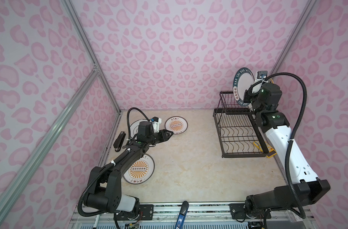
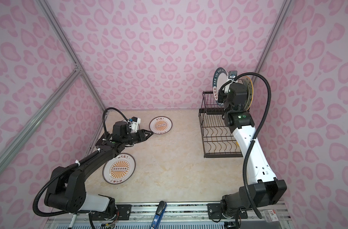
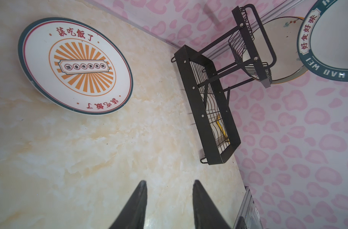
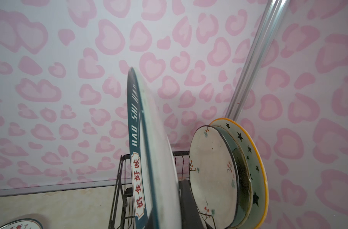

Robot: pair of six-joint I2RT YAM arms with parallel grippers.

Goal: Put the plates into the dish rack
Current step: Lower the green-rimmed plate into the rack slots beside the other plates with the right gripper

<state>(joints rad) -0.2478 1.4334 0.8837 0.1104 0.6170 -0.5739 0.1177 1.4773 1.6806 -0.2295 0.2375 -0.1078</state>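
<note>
The lettered plate (image 1: 243,86) faces the same way as the cream sprigged plate, so the robot's right gripper should keep lowering it beside that plate until the rack (image 1: 249,108) holds it.
My right gripper (image 4: 169,190) is shut on the rim of the dark-rimmed lettered plate (image 1: 243,87), holding it upright above the upper tier of the black wire dish rack (image 1: 238,134). A cream sprigged plate (image 4: 212,174) and a starry orange-rimmed plate (image 4: 256,168) stand on edge in that tier. Two orange-sunburst plates lie flat on the table, one far (image 1: 176,125) and one near (image 1: 139,169). My left gripper (image 3: 169,181) is open and empty well above the table, beside the far sunburst plate (image 3: 76,65). A white plate (image 1: 134,126) lies mostly hidden under the left wrist.
A black stapler (image 1: 119,141) lies at the table's left edge. Under the rack's right side sits a yellow item (image 1: 268,148). A blue-handled tool (image 1: 182,214) rests on the front rail. Pink patterned walls close in behind and on both sides.
</note>
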